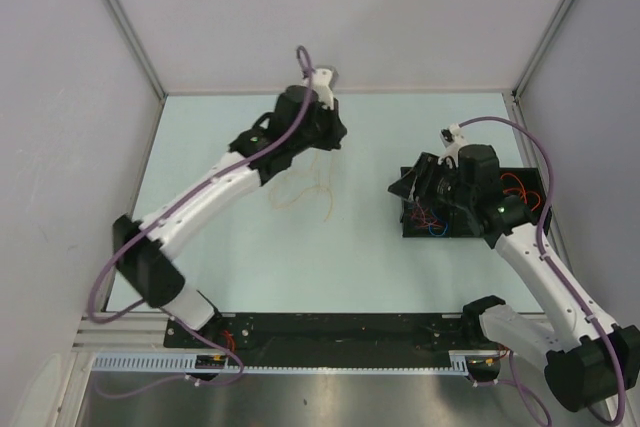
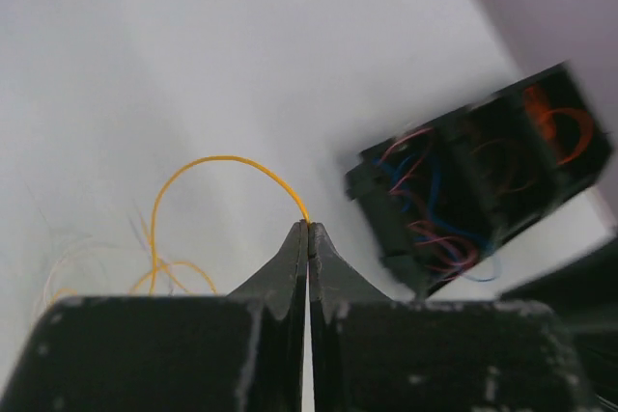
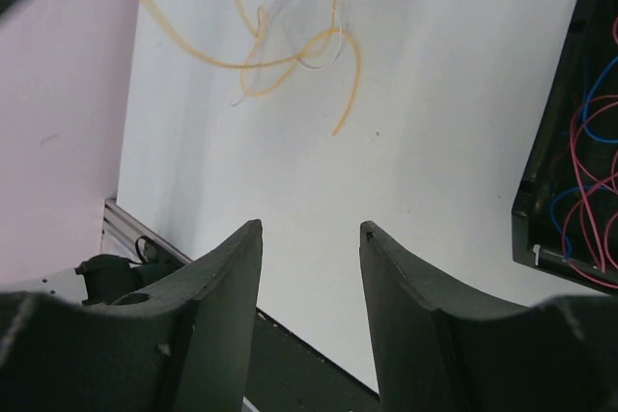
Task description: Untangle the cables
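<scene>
The orange loops are lying over the pale cable [image 3: 314,53], so next my left gripper pulls them clear and back toward its own base so that my right gripper can take them.
My left gripper [image 2: 308,225] is shut on the end of a thin orange cable [image 2: 217,159], which arches up and left before dropping into a loose heap of orange and pale cables [image 2: 154,272]. From above, the left gripper [image 1: 322,143] hangs over this heap [image 1: 303,192] at mid-table. My right gripper [image 3: 311,227] is open and holds nothing; the orange loops [image 3: 290,57] lie well ahead of it. In the top view the right gripper [image 1: 406,187] sits at the left edge of a black tray. More red and blue cables [image 1: 430,222] lie tangled in that tray.
The black tray [image 1: 440,235] sits at the right side of the table, its wall [image 3: 550,156] close to the right fingers. Grey walls enclose the table on three sides. A black rail [image 1: 340,327] runs along the near edge.
</scene>
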